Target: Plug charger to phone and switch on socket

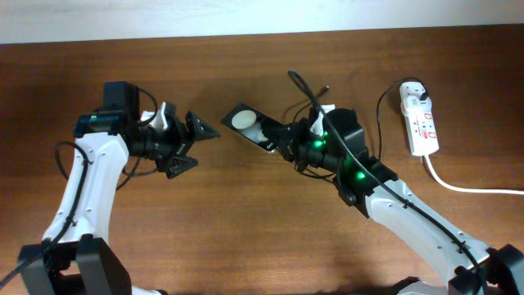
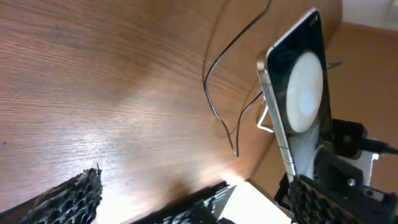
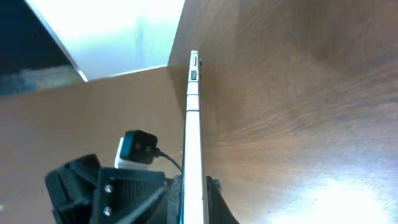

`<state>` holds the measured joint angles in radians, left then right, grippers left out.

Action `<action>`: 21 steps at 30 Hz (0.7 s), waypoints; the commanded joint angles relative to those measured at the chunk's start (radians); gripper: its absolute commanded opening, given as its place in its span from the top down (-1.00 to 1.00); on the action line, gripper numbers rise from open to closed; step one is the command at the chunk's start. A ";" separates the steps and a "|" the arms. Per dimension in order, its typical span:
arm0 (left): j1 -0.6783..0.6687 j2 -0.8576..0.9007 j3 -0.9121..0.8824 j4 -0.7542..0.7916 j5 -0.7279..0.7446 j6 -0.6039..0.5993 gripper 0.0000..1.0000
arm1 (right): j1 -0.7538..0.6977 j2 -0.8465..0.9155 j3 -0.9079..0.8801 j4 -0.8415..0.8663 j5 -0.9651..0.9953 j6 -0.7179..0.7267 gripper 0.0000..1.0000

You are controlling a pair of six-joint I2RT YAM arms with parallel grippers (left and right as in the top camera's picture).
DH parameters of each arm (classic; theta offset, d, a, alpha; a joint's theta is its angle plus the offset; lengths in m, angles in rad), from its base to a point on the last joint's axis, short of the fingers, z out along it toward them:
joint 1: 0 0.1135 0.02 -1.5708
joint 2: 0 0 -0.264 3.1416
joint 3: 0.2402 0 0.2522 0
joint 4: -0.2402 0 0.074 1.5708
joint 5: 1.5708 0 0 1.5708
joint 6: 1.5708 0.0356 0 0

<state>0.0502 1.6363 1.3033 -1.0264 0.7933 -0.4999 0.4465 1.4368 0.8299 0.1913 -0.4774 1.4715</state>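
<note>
The robot's right gripper is holding the phone next to the charger cable (image 1: 325, 89), so next the left gripper takes the phone's loose end (image 1: 235, 115) before the right gripper takes the tip of the cable.
The phone (image 1: 244, 121) is a glossy black slab with a white round spot. It is held tilted above the table in my right gripper (image 1: 277, 144), which is shut on its lower end. It shows edge-on in the right wrist view (image 3: 194, 106) between the right gripper's fingers (image 3: 194, 202). My left gripper (image 1: 195, 146) is open and empty, just left of the phone and facing it. In the left wrist view the phone (image 2: 301, 93) stands past the open fingers (image 2: 193, 202). The thin black charger cable (image 1: 304, 84) loops behind the phone, also in the left wrist view (image 2: 214, 68). The white socket (image 1: 420, 121) lies far right.
The socket's thick white cord (image 1: 467, 187) runs off to the right edge. A thin black cable (image 1: 379, 123) runs from the plug in the socket down toward the right arm. The wooden table (image 1: 246, 229) ends at a pale wall along the far edge.
</note>
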 commanded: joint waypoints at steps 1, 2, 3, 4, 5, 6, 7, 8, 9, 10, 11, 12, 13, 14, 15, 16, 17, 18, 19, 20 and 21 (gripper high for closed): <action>-0.069 -0.010 0.002 0.048 -0.032 -0.118 -0.98 | -0.003 -0.005 0.014 0.015 0.003 0.165 0.92; -0.081 -0.010 0.002 0.056 -0.032 -0.179 -0.98 | -0.003 -0.005 0.014 0.015 0.011 0.165 0.91; -0.090 -0.010 0.002 0.065 -0.031 -0.290 -0.98 | -0.003 -0.005 0.014 0.015 0.017 0.165 0.91; -0.093 -0.010 0.002 0.072 -0.032 -0.372 -0.98 | -0.003 -0.005 0.014 0.015 0.021 0.165 0.91; -0.093 -0.010 0.002 0.072 -0.032 -0.507 -0.98 | -0.002 -0.005 0.014 0.015 0.021 0.173 0.89; -0.093 -0.010 0.002 0.073 -0.031 -0.589 -0.98 | 0.000 -0.005 0.014 0.014 0.021 0.204 0.88; -0.093 -0.010 0.002 0.087 -0.031 -0.646 -1.00 | 0.009 -0.005 0.014 0.015 0.021 0.239 0.83; -0.102 -0.010 0.002 0.135 -0.029 -0.663 -1.00 | 0.024 -0.005 0.014 0.015 0.026 0.282 0.77; -0.116 -0.010 0.002 0.177 -0.020 -0.663 -1.00 | 0.038 -0.005 0.014 0.015 0.047 0.293 0.76; -0.129 -0.010 0.002 0.216 -0.012 -0.663 -1.00 | 0.051 -0.005 0.014 0.015 0.071 0.293 0.76; -0.144 -0.010 0.002 0.259 0.000 -0.663 -1.00 | 0.064 -0.005 0.014 0.015 0.076 0.300 0.77; -0.157 -0.010 0.002 0.285 0.003 -0.667 -1.00 | 0.071 -0.005 0.014 0.016 0.074 0.300 0.81; -0.171 -0.010 0.002 0.290 0.003 -0.667 -1.00 | 0.071 -0.005 0.014 0.016 0.066 0.300 0.84; -0.179 -0.010 0.002 0.290 0.003 -0.667 -0.98 | 0.071 -0.005 0.014 0.016 0.063 0.302 0.85; -0.187 -0.010 0.002 0.290 0.003 -0.667 -0.96 | 0.071 -0.005 0.014 0.016 0.057 0.333 0.84; -0.195 -0.010 0.002 0.290 0.003 -0.667 -0.82 | 0.071 -0.005 0.014 0.016 0.055 0.348 0.85; -0.196 -0.010 0.002 0.290 0.004 -0.669 -0.72 | 0.071 -0.005 0.014 0.016 0.055 0.348 0.84; -0.196 -0.010 0.002 0.290 0.003 -0.690 -0.57 | 0.071 -0.005 0.014 0.016 0.055 0.367 0.84; -0.196 -0.010 0.002 0.290 0.003 -0.709 -0.44 | 0.073 -0.005 0.014 0.019 0.051 0.418 0.84; -0.196 -0.010 0.002 0.290 0.003 -0.720 -0.31 | 0.078 -0.005 0.014 0.034 0.052 0.449 0.85; -0.196 -0.010 0.002 0.293 0.003 -0.719 -0.24 | 0.087 -0.005 0.014 0.066 0.052 0.453 0.84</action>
<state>-0.1440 1.6363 1.3006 -0.7391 0.7853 -1.1950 0.5156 1.4376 0.8299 0.2066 -0.4202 1.8709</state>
